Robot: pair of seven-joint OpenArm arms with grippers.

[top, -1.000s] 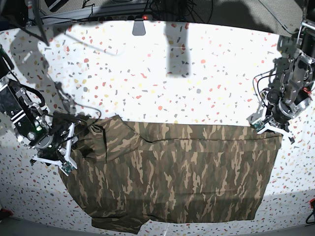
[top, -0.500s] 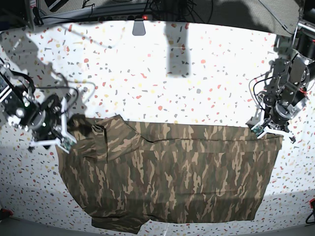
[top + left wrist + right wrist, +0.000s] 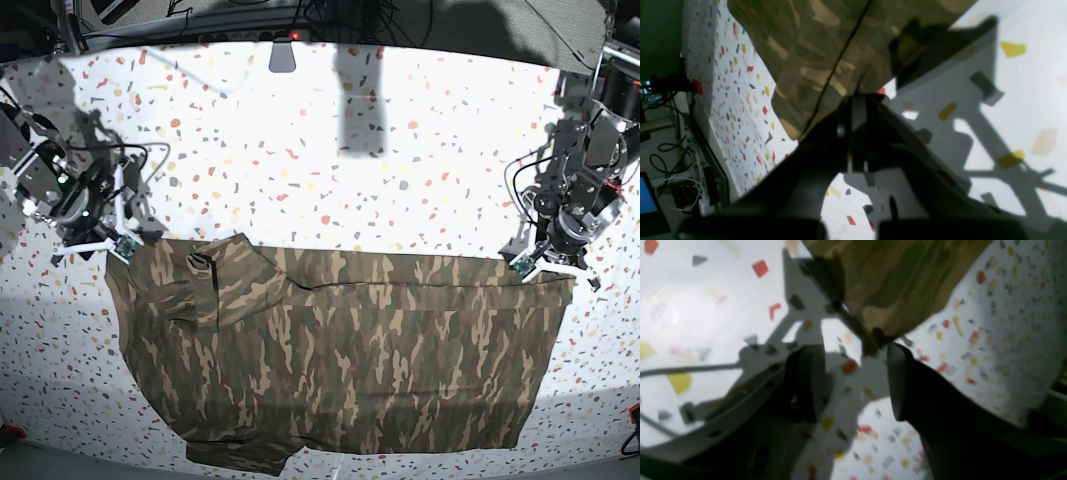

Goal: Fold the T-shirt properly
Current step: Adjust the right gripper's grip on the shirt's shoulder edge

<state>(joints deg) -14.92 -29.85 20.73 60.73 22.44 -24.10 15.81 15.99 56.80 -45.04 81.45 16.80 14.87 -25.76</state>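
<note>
The T-shirt's near corner (image 3: 877,340) ends just ahead of the right gripper's open fingers, so the robot's right gripper should move further over the cloth (image 3: 869,304) before it closes and pulls.
The camouflage T-shirt (image 3: 350,340) lies spread across the far half of the speckled table, with a sleeve fold (image 3: 200,272) bunched at the shirt's near right. My left gripper (image 3: 543,262) is shut on the shirt's near left corner. In the left wrist view the closed left gripper (image 3: 855,100) pinches the T-shirt's edge (image 3: 813,50). My right gripper (image 3: 128,238) hovers open just short of the shirt's near right corner. In the right wrist view the right gripper (image 3: 853,373) has only table between its fingers. The T-shirt corner (image 3: 900,280) ends just ahead of the fingertips.
The white terrazzo table (image 3: 300,150) stretches from the shirt to the table's near edge. Cables and a grey mount (image 3: 283,55) sit along that edge. The shirt's far hem reaches close to the table's far edge (image 3: 330,465).
My right gripper has moved from over the shirt's right side toward the near side of the table, staying open. The shirt's right part now lies flatter. The left arm has barely moved.
</note>
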